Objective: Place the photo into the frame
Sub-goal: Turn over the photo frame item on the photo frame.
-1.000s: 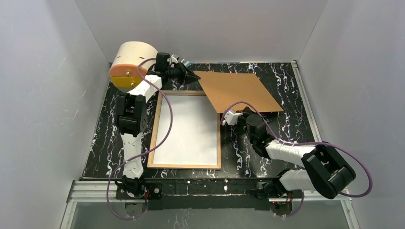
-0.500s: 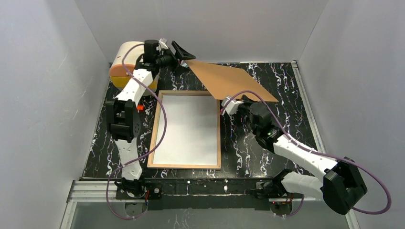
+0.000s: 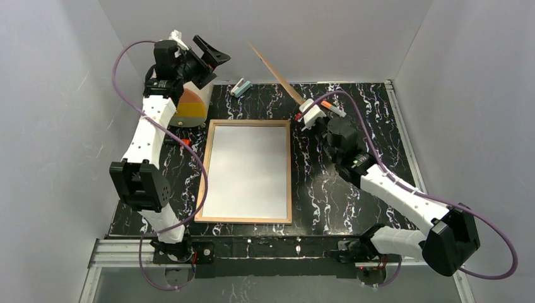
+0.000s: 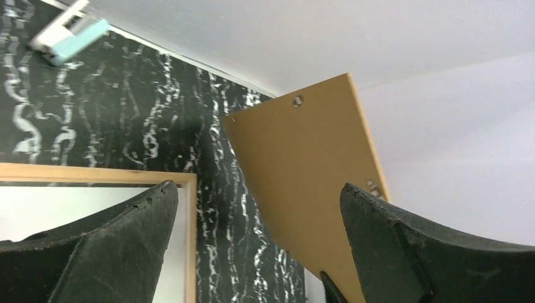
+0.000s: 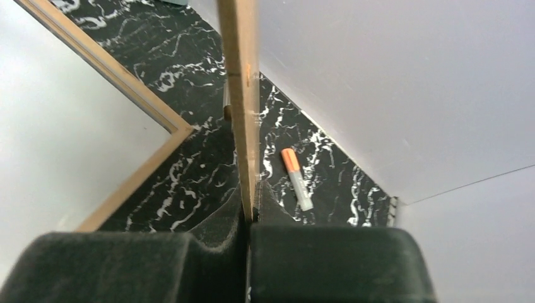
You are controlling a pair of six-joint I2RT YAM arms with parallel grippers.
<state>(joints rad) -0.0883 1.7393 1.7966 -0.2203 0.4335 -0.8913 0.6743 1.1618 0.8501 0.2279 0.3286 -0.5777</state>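
Observation:
My right gripper has the backing board standing upright behind the frame. It should tip the board flat over the white sheet before it lowers the board into the frame.
The frame, a light wooden rim, lies flat on the black marbled table, and its rim also shows in the wrist views. A white sheet fills its inside; whether that is the photo I cannot tell. My right gripper is shut on the lower edge of the brown backing board, which stands nearly edge-on behind the frame. High at the back left, my left gripper hangs open and empty, facing the board.
A cream and orange round object stands at the back left under the left arm. A blue and white clip lies near the back wall. An orange-capped marker lies right of the board. Grey walls enclose the table.
My left gripper has opened, let go of the board's far corner and risen to the back left. The right gripper has swung the board from lying tilted to standing almost on edge.

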